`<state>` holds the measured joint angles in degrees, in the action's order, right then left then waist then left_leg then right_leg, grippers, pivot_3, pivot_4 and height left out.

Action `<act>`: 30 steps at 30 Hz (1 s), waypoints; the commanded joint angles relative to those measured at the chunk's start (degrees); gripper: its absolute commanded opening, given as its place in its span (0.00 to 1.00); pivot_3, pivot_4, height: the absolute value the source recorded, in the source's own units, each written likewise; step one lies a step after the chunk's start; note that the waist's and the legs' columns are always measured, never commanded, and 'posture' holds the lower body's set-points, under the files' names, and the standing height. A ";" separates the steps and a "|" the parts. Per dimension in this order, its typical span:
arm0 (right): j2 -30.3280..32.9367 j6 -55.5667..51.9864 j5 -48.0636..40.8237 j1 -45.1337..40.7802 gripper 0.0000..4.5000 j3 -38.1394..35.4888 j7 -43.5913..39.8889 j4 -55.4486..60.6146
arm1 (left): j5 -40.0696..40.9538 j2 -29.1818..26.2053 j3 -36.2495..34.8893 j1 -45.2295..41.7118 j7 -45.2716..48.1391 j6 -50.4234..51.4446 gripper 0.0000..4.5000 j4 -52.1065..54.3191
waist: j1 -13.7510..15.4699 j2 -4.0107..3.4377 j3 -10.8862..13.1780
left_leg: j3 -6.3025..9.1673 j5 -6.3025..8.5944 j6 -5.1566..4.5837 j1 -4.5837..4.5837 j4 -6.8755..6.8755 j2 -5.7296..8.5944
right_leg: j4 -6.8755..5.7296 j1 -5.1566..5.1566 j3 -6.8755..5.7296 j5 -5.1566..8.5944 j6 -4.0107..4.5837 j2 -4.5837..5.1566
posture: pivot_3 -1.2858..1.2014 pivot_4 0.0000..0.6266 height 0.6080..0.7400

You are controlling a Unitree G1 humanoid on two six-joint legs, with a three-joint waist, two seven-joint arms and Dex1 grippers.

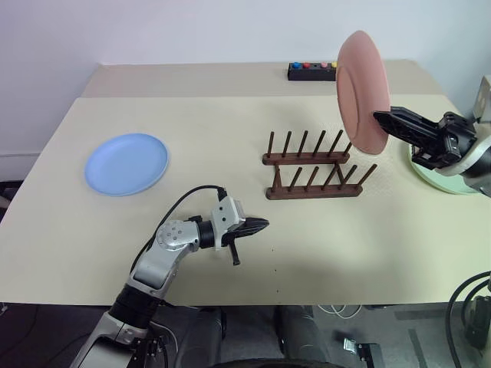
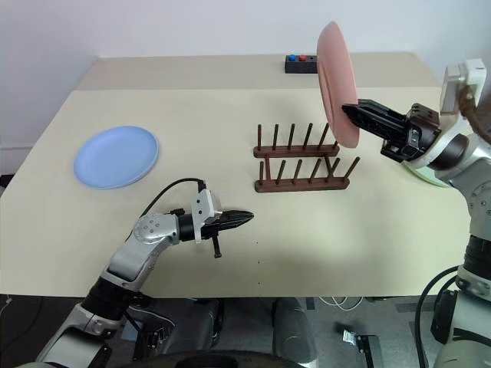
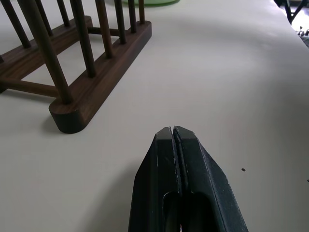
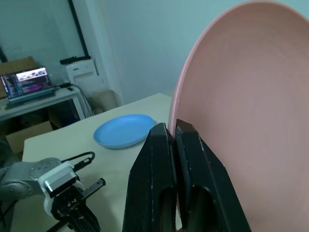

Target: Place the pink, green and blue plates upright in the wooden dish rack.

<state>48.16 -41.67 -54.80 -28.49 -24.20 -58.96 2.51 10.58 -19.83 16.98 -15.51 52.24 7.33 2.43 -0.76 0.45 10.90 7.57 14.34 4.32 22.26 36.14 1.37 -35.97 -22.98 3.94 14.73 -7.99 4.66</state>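
The pink plate [image 1: 363,96] is hanging upright over the dish rack's empty end slot [image 1: 346,174], so the robot's right gripper keeps lowering it until it rests there, then lets go.
My right gripper [image 1: 382,118] is shut on the rim of the pink plate [image 1: 362,88], which it holds upright in the air above the right end of the wooden dish rack [image 1: 311,165]. No plate stands in the rack. The blue plate [image 1: 126,162] lies flat at the table's left. Part of the green plate [image 1: 430,178] lies on the table at the right, under my right arm. My left gripper [image 1: 262,225] is shut with nothing in it, hovering low over the table in front of the rack's left end [image 3: 72,116].
A small black box with coloured buttons [image 1: 312,70] sits at the table's far edge behind the rack. Bare tabletop [image 1: 345,245] lies in front of the rack. A desk with a laptop [image 4: 29,84] stands in the room beyond the table's left side.
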 commanded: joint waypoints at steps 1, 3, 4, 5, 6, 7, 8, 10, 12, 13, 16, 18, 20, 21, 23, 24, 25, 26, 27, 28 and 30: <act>-0.44 0.30 -0.88 -1.16 0.01 -1.59 0.28 -1.24 | 0.63 0.02 -0.50 -0.78 0.04 -0.12 0.00 1.73 | -0.01 0.00 0.00 | 0.00 0.00 0.00 0.00 0.00 0.00 | 0.00 -0.01 0.00 0.00 0.00 0.00 | 0.52 0.24 1.00; -0.41 -0.15 -1.26 -1.06 0.01 -1.91 0.11 -2.12 | 0.66 -0.02 -0.50 -1.00 0.18 -0.06 0.00 1.61 | -0.02 0.00 0.00 | -0.01 0.00 0.00 0.01 -0.01 0.00 | -0.01 -0.02 0.00 0.00 0.00 0.00 | 0.52 0.24 1.00; -0.37 -0.39 -1.43 -0.95 0.01 -2.04 0.02 -2.44 | 0.67 -0.04 -0.50 -1.08 0.24 -0.04 0.00 1.57 | -0.02 0.00 0.00 | -0.01 0.00 0.00 0.02 -0.01 0.00 | -0.02 -0.04 0.00 0.00 0.00 0.00 | 0.52 0.24 1.00; -0.36 -1.00 -1.94 -0.89 0.01 -2.33 0.05 -2.97 | 0.66 -0.07 -0.47 -1.14 0.32 -0.05 0.00 1.53 | -0.02 -0.01 0.00 | -0.01 0.00 0.00 0.03 -0.01 0.00 | -0.03 -0.06 0.00 0.00 0.00 0.00 | 0.52 0.24 1.00; -0.40 -1.49 -2.36 -0.88 0.01 -2.63 0.12 -3.55 | 0.65 -0.10 -0.43 -1.20 0.38 -0.03 0.00 1.50 | -0.04 -0.01 0.00 | -0.01 0.00 0.00 0.04 -0.01 0.00 | -0.03 -0.07 0.00 0.00 0.00 0.00 | 0.52 0.24 1.00; -0.42 -1.80 -2.63 -0.91 0.01 -2.82 0.19 -3.91 | 0.64 -0.12 -0.40 -1.23 0.41 -0.02 0.00 1.48 | -0.04 -0.01 0.00 | -0.01 0.00 0.00 0.04 -0.01 0.00 | -0.03 -0.07 0.01 0.00 0.00 0.00 | 0.52 0.24 1.00; -0.58 -2.43 -3.06 -0.91 0.01 -3.10 0.49 -4.47 | 0.66 -0.13 -0.38 -1.25 0.45 0.01 0.00 1.50 | -0.03 -0.01 0.00 | -0.01 0.00 0.00 0.04 -0.01 0.00 | -0.03 -0.07 0.00 0.00 0.00 0.00 | 0.52 0.24 1.00; -0.84 -3.31 -3.56 -0.87 0.01 -3.43 0.94 -5.11 | 0.68 -0.13 -0.36 -1.27 0.49 0.03 0.00 1.54 | -0.03 -0.01 0.00 | -0.02 0.00 0.00 0.05 -0.01 0.00 | -0.03 -0.08 0.01 0.00 0.00 0.00 | 0.52 0.24 1.00; -1.15 -3.79 -3.74 -0.85 0.01 -3.55 1.15 -5.61 | 0.72 -0.13 -0.39 -1.45 0.57 0.14 0.00 1.42 | -0.05 -0.01 0.00 | -0.02 0.00 0.00 0.06 -0.01 0.00 | -0.03 -0.08 0.01 0.00 0.00 0.00 | 0.52 0.24 1.00; -1.28 -3.89 -3.58 -0.67 0.01 -3.52 1.28 -5.96 | 0.73 -0.14 -0.36 -1.48 0.59 0.22 0.00 1.48 | -0.05 -0.01 0.00 | -0.02 0.00 0.00 0.06 -0.01 0.00 | -0.03 -0.09 0.01 0.00 0.00 0.00 | 0.52 0.24 1.00; -1.56 -4.50 -3.78 -0.51 0.01 -3.88 1.86 -7.06 | 0.72 -0.17 -0.32 -1.35 0.61 0.32 0.00 1.72 | -0.05 -0.01 0.00 | -0.02 0.00 0.00 0.06 -0.01 0.00 | -0.03 -0.09 0.01 0.00 0.00 -0.01 | 0.52 0.24 1.00; -1.72 -4.84 -3.92 -0.54 0.01 -4.13 2.06 -7.88 | 0.73 -0.17 -0.32 -1.33 0.65 0.44 0.00 1.79 | -0.05 -0.01 0.00 | -0.03 0.00 0.00 0.06 0.00 0.00 | -0.04 -0.09 0.01 0.00 0.00 0.00 | 0.52 0.24 1.00; -1.85 -5.06 -3.92 -0.47 0.01 -4.19 2.10 -8.55 | 0.67 -0.18 -0.32 -1.31 0.65 0.51 0.00 1.84 | -0.04 -0.01 0.00 | -0.03 0.00 0.00 0.06 0.00 0.00 | -0.04 -0.09 0.01 0.00 0.00 -0.01 | 0.52 0.24 1.00; -1.89 -5.15 -3.91 -0.44 0.01 -4.20 2.11 -8.78 | 0.63 -0.19 -0.31 -1.30 0.64 0.52 0.00 1.86 | -0.04 -0.01 -0.01 | -0.03 0.00 0.00 0.06 0.00 0.00 | -0.04 -0.09 0.01 0.00 0.00 0.00 | 0.52 0.24 1.00; -2.06 -5.38 -3.99 -0.47 0.01 -4.35 2.14 -9.18 | 0.61 -0.18 -0.31 -1.28 0.60 0.55 0.00 1.89 | -0.04 -0.01 -0.01 | -0.03 0.00 0.00 0.06 0.00 0.00 | -0.04 -0.09 0.01 0.00 0.00 0.00 | 0.52 0.24 1.00; -2.18 -5.50 -3.97 -0.45 0.01 -4.41 2.12 -9.51 | 0.60 -0.20 -0.33 -1.24 0.57 0.57 0.00 1.94 | -0.04 -0.01 -0.01 | -0.02 0.00 0.00 0.06 0.00 0.00 | -0.04 -0.09 0.01 0.00 -0.01 0.00 | 0.52 0.24 1.00; -2.31 -5.62 -3.95 -0.36 0.01 -4.50 2.10 -9.80 | 0.56 -0.25 -0.34 -1.16 0.53 0.56 0.00 2.02 | -0.04 -0.01 -0.01 | -0.03 0.00 0.00 0.06 0.00 0.00 | -0.04 -0.09 0.01 0.00 -0.01 0.00 | 0.52 0.24 1.00; -2.42 -5.80 -3.97 -0.26 0.01 -4.58 2.11 -10.02 | 0.54 -0.31 -0.38 -1.10 0.51 0.57 0.00 2.08 | -0.04 -0.01 -0.01 | -0.03 0.00 0.00 0.06 0.00 0.00 | -0.04 -0.09 0.01 0.00 -0.01 0.00 | 0.52 0.24 1.00; -2.50 -5.88 -3.91 -0.14 0.01 -4.66 2.10 -10.14 | 0.53 -0.38 -0.42 -1.07 0.49 0.55 0.00 2.12 | -0.05 -0.01 -0.01 | -0.03 0.00 0.00 0.06 0.00 0.00 | -0.04 -0.09 0.01 0.00 -0.01 0.00 | 0.52 0.24 1.00; -2.54 -5.93 -3.87 -0.08 0.01 -4.70 2.08 -10.19 | 0.52 -0.43 -0.44 -1.05 0.48 0.54 0.00 2.14 | -0.05 -0.01 -0.01 | -0.03 0.00 0.00 0.06 0.00 0.00 | -0.05 -0.09 0.01 0.00 -0.01 0.00 | 0.52 0.24 1.00; -2.60 -6.20 -4.08 0.07 0.13 -5.13 2.31 -10.39 | 0.56 -0.52 -0.46 -0.99 0.43 0.57 0.00 2.21 | -0.05 -0.01 -0.01 | -0.03 0.00 0.00 0.06 0.00 0.00 | -0.05 -0.09 0.01 0.00 -0.01 -0.01 | 0.52 0.24 1.00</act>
<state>45.69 -47.77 -57.65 -28.21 -27.31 -56.73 -8.23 10.62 -20.19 17.01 -16.29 52.64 8.13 2.43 -0.80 0.43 10.89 7.55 14.34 4.32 22.31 36.14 1.37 -36.02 -23.07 3.95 14.72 -7.99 4.66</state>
